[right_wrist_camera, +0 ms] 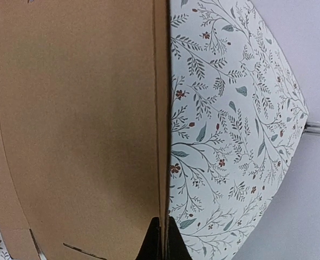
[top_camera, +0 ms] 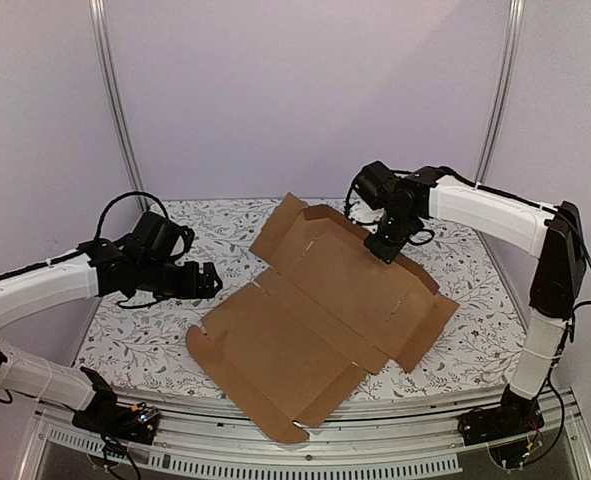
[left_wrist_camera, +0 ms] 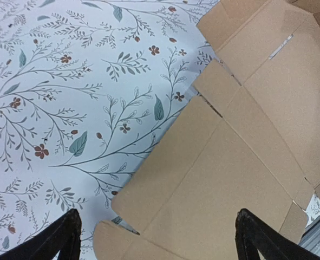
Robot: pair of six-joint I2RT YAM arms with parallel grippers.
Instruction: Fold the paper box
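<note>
The paper box's far panel [top_camera: 353, 264] will tilt up and pull the near panel along with it when I lift, because a creased piece [top_camera: 320, 319] joins the box's two big panels.
The paper box [top_camera: 320, 320] is an unfolded brown cardboard sheet lying diagonally across the floral table, with flaps at its ends. My right gripper [top_camera: 387, 247] is shut on the box's far right edge flap; in the right wrist view its fingertips [right_wrist_camera: 163, 238] pinch the thin cardboard edge [right_wrist_camera: 161, 135]. My left gripper [top_camera: 207, 281] is open and empty, hovering just left of the sheet's left side. In the left wrist view its two black fingers [left_wrist_camera: 62, 238] frame the box's near-left corner flaps [left_wrist_camera: 203, 189].
The floral tablecloth [top_camera: 155, 330] covers the table. A metal rail [top_camera: 375, 420] runs along the near edge, and the box's near corner overhangs it. Plain walls and vertical posts [top_camera: 115, 100] stand behind.
</note>
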